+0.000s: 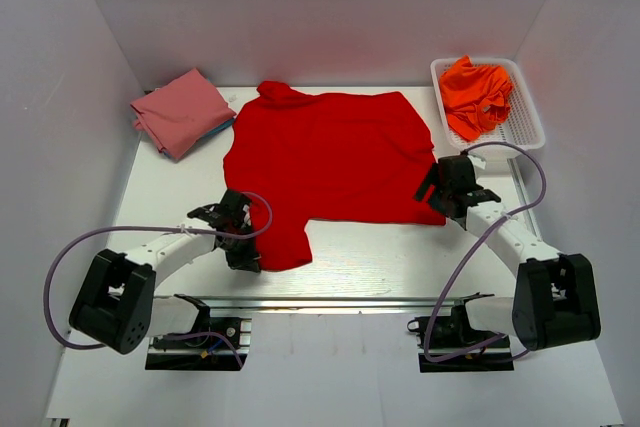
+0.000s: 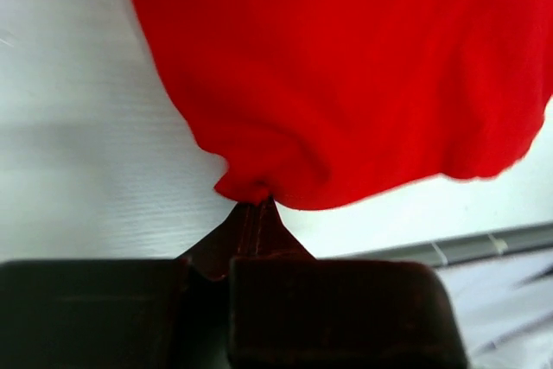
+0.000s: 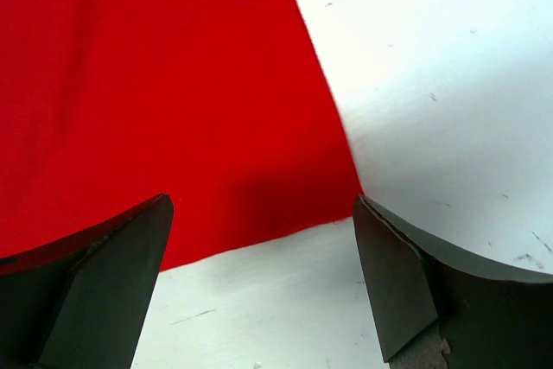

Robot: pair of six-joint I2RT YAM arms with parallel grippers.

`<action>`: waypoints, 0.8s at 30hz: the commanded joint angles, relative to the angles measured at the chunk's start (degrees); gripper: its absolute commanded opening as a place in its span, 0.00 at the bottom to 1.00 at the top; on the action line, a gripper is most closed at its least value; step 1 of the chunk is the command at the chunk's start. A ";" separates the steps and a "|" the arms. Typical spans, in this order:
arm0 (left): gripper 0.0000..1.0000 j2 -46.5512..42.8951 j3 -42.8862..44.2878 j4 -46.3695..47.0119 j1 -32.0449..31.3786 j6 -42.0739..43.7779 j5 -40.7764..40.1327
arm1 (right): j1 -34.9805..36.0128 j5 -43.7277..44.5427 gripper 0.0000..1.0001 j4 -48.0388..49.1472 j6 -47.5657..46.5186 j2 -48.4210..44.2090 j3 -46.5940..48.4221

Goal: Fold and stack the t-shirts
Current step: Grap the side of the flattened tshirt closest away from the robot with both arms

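Note:
The red t-shirt's near corner lies loose (image 1: pixel 439 222) below the robot's open right gripper, so the right gripper should pinch that corner (image 3: pixel 352 207) before both grippers fold over the t-shirt's near edge.
A bright red t-shirt (image 1: pixel 325 162) lies spread flat on the white table. My left gripper (image 1: pixel 243 247) is shut on its near left edge; in the left wrist view the fingers (image 2: pixel 253 218) pinch a bunched bit of the red cloth (image 2: pixel 346 75). My right gripper (image 1: pixel 437 190) is open and empty, hovering just over the shirt's near right corner (image 3: pixel 341 205), a finger on each side. A folded dusty pink t-shirt (image 1: pixel 180 110) lies at the back left on a teal-blue one (image 1: pixel 218 128). An orange t-shirt (image 1: pixel 476 95) sits crumpled in the basket.
A white plastic mesh basket (image 1: pixel 527 117) stands at the back right. White walls close in the table on the left, back and right. A metal rail (image 1: pixel 340 299) runs along the table's near edge between the arm bases.

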 commanded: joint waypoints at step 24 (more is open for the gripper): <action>0.00 -15.97 4.18 -4.53 -0.20 4.89 3.19 | -2.93 -3.43 0.03 -1.78 3.07 12.15 -1.93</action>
